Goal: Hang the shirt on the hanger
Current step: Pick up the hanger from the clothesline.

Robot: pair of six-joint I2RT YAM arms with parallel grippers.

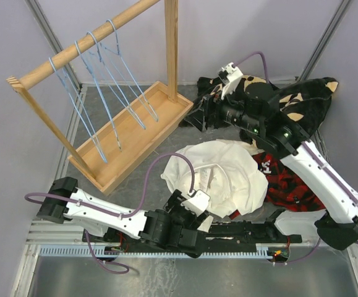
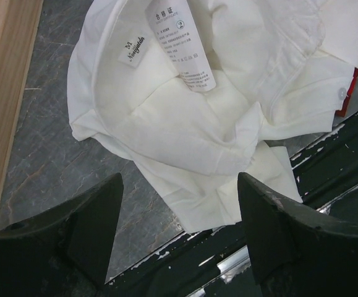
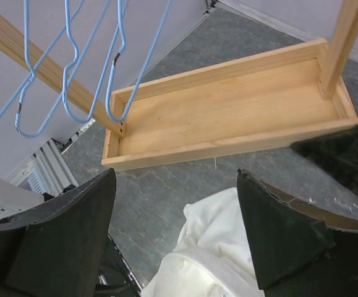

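Observation:
My gripper will lift the end hanger (image 1: 117, 47) off, and the others will stay on and swing, because the light-blue wire hangers hang close together by hooks (image 1: 92, 36).
The cream-white shirt (image 1: 219, 176) lies crumpled on the grey table, its neck labels showing in the left wrist view (image 2: 191, 105). My left gripper (image 1: 180, 204) is open and empty, its jaws spread just over the shirt's near edge (image 2: 179, 216). My right gripper (image 1: 198, 115) is open and empty. It hovers above the table beyond the shirt, which shows low in the right wrist view (image 3: 213, 260) under the gripper (image 3: 175, 232). Several light-blue wire hangers (image 1: 104, 80) hang on the wooden rail; they also show in the right wrist view (image 3: 73, 62).
The wooden rack has a tray base (image 1: 135, 139) and an upright post (image 1: 171, 46) at the back left. A black blanket with tan flowers (image 1: 299, 102) lies at the back right. A red-and-black plaid garment (image 1: 290, 182) lies right of the shirt. A black rail (image 1: 240, 235) runs along the near edge.

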